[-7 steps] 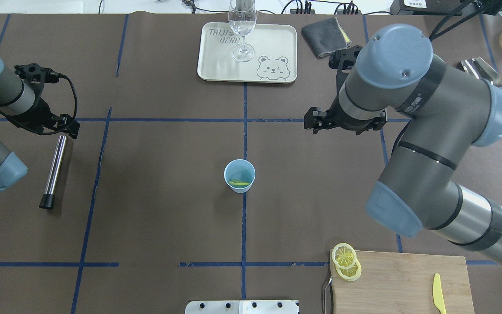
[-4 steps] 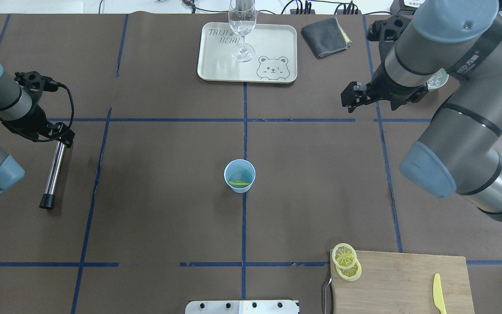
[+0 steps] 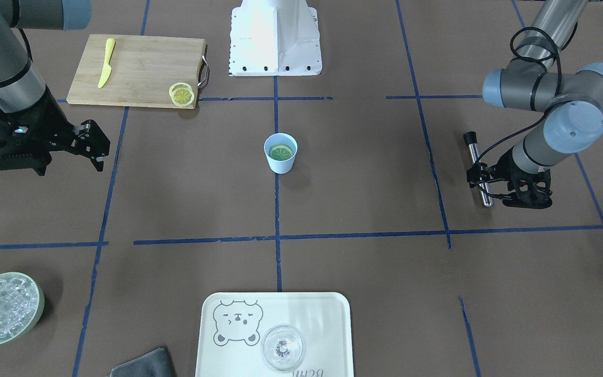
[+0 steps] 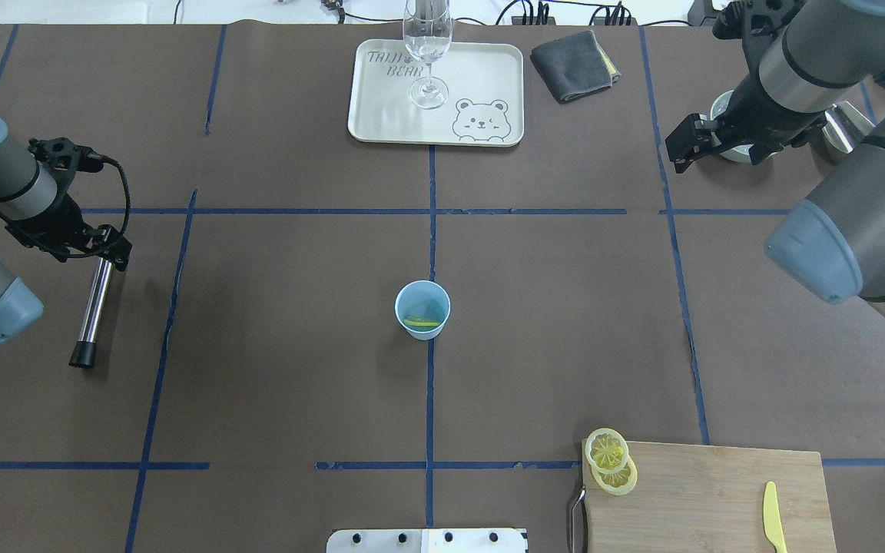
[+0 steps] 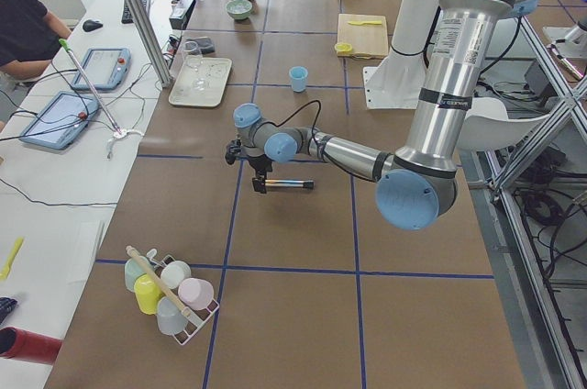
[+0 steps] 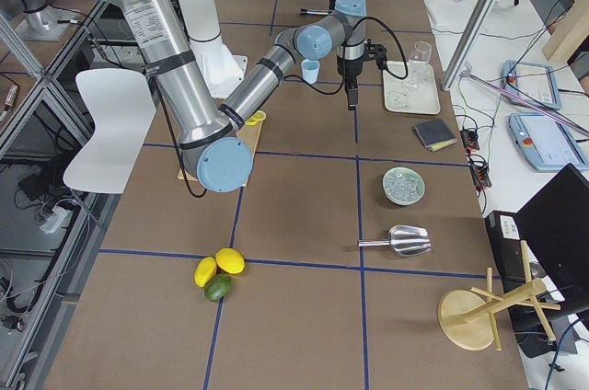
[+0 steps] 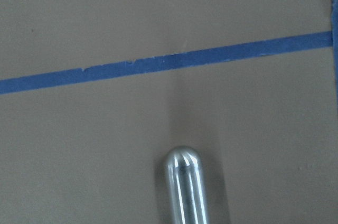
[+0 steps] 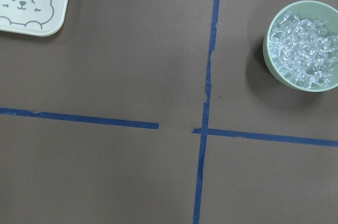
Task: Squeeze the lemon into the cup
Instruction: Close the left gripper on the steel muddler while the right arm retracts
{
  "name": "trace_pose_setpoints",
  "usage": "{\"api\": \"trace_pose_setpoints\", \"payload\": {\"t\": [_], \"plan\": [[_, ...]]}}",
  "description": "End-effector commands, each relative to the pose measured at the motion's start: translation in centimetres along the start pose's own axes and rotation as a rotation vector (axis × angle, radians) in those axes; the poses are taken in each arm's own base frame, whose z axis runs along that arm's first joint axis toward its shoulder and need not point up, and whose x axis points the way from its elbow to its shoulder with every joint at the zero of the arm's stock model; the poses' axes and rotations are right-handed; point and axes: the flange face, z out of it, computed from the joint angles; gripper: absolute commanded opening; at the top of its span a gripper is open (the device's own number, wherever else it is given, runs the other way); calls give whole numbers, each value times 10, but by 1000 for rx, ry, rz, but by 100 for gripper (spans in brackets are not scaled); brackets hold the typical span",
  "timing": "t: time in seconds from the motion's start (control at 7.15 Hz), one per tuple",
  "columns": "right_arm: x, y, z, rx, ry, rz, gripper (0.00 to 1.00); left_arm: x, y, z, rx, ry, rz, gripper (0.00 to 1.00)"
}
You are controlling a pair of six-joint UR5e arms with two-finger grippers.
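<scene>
My gripper will push, and the rod will fit down inside the cup onto the lime slice, because the steel rod's black end (image 3: 470, 137) is narrower than the cup's opening (image 3: 280, 143).
The light-blue cup (image 4: 422, 309) stands upright at the table's middle, and a lime (image 3: 281, 152) slice sits inside it. Two lemon slices (image 4: 610, 459) overlap on the corner of the cutting board (image 4: 704, 499). My right gripper (image 4: 679, 150) hangs open and empty at the far right, well away from the cup. At the left, my left gripper (image 4: 108, 250) is open over the far end of a steel rod (image 4: 93, 315) that lies flat on the table. The left wrist view shows only the rod's rounded tip (image 7: 182, 182).
A cream tray (image 4: 381, 115) with a clear glass (image 4: 427, 46) sits at the far middle, a grey cloth (image 4: 575, 65) beside it. A green bowl of ice (image 8: 303, 44) lies under the right arm. A yellow knife (image 4: 773, 526) rests on the board.
The right arm swung away from the cup, to the right and farther back. The left gripper slid a little nearer along the rod's end. Cup, the lime slice in it and rod stayed put.
</scene>
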Motion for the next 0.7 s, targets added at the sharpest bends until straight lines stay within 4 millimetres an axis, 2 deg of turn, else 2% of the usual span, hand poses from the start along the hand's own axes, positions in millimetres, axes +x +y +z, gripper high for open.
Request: {"api": "trace_pose_setpoints", "payload": {"t": [0.0,0.56], "plan": [[2,0,-2,-1,-5,0,100,-3,-3,6,-9,-6,-26,100],[3,0,-4,2,-7,-1,100,0,-3,9,-14,-5,-69,99]]}}
